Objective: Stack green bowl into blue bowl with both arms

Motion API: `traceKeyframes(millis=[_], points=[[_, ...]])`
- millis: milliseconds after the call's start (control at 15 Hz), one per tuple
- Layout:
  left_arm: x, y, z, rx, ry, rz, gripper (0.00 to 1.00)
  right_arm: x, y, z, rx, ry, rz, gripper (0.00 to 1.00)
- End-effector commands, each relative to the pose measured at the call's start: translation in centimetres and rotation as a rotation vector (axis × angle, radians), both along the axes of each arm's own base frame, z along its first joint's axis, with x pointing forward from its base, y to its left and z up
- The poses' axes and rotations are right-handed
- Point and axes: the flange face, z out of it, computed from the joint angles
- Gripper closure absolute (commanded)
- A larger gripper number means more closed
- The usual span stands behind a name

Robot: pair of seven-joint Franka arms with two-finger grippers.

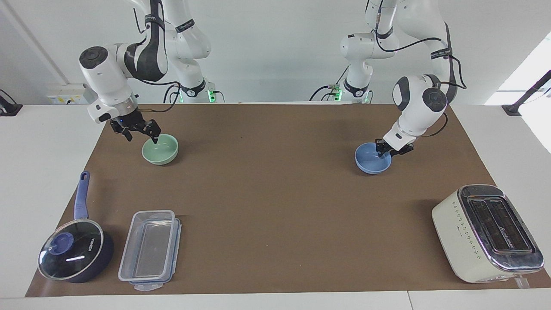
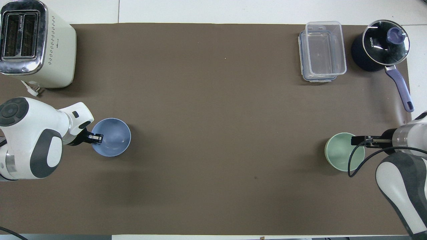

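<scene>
My left gripper should set the blue bowl mid-mat [image 2: 212, 141] and back off before my right gripper stacks the green bowl, as the blue bowl [image 2: 114, 137] sits far from it.
The light blue bowl [image 1: 371, 163] [image 2: 115, 138] stands on the brown mat toward the left arm's end. My left gripper [image 1: 388, 149] [image 2: 95, 137] is down at the bowl's edge, shut on its rim with one finger inside the bowl. Toward the right arm's end stands the pale green bowl [image 1: 162, 151] [image 2: 338, 153]. Over the green bowl's rim is my right gripper [image 1: 142, 136] [image 2: 355, 140], open, with one finger above the inside and the other outside. I cannot tell whether it touches the bowl.
A cream toaster [image 1: 486, 232] [image 2: 33, 43] stands farther from the robots at the left arm's end. A clear lidded container [image 1: 148, 249] [image 2: 322, 50] and a dark blue glass-lidded saucepan [image 1: 73, 254] [image 2: 380, 46] lie farther out at the right arm's end.
</scene>
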Motion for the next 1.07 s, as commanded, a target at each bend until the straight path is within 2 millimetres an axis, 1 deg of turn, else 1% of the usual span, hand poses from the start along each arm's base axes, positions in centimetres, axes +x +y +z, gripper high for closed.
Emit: traceKeyframes(millis=[0, 67, 133, 200, 267, 333, 400, 467, 533, 600, 667, 733, 800, 867, 933, 1000], points=[[0.8, 0.0, 1.2, 0.011, -0.029, -0.007, 1.00, -1.2, -1.5, -2.4, 0.009, -0.014, 0.037, 0.00], [1.5, -0.1, 1.5, 0.012, -0.009, -0.001, 1.00, -1.5, -2.3, -3.4, 0.010, -0.012, 0.039, 0.00], [2.7, -0.4, 2.9, 0.015, 0.003, 0.013, 1.00, -1.8, -3.0, -4.3, 0.011, -0.005, 0.054, 0.00], [4.0, -1.4, 4.4, 0.017, 0.023, 0.027, 1.00, -2.1, -3.3, -5.2, 0.011, -0.004, 0.071, 0.02], [5.6, -3.5, 6.5, 0.011, 0.045, 0.050, 1.00, -2.3, -3.7, -6.0, 0.011, -0.005, 0.073, 0.07], [6.8, -6.1, 8.1, -0.006, 0.066, 0.076, 1.00, -2.5, -3.8, -6.8, 0.011, 0.000, 0.075, 0.13], [7.3, -8.8, 9.6, -0.022, 0.077, 0.108, 1.00, -2.5, -3.8, -7.0, 0.012, 0.003, 0.077, 0.19], [7.3, -11.5, 10.3, -0.035, 0.083, 0.148, 1.00, -2.5, -3.8, -7.0, 0.013, 0.004, 0.076, 0.23], [6.5, -14.7, 10.2, -0.053, 0.087, 0.179, 1.00, -2.7, -3.7, -7.3, 0.015, 0.010, 0.077, 0.32], [4.9, -17.8, 9.2, -0.085, 0.111, 0.215, 1.00, -2.9, -3.6, -7.4, 0.016, 0.014, 0.080, 0.52], [3.2, -20.3, 8.0, -0.097, 0.132, 0.231, 1.00, -3.0, -3.5, -7.5, 0.018, 0.017, 0.077, 0.83], [1.6, -23.8, 7.0, -0.106, 0.118, 0.246, 1.00, -3.0, -3.5, -7.5, 0.019, 0.023, 0.077, 1.00], [0.8, -26.4, 6.4, -0.116, 0.090, 0.269, 1.00, -3.0, -3.4, -7.5, 0.020, 0.026, 0.079, 1.00], [0.0, -28.2, 5.7, -0.119, 0.084, 0.269, 1.00, -3.0, -3.3, -7.5, 0.021, 0.029, 0.080, 1.00], [-0.4, -29.4, 4.5, -0.124, 0.098, 0.268, 1.00, -2.9, -3.2, -7.4, 0.023, 0.035, 0.083, 1.00], [-1.0, -30.4, 3.7, -0.128, 0.110, 0.264, 1.00, -2.7, -3.1, -7.1, 0.024, 0.039, 0.086, 1.00]])
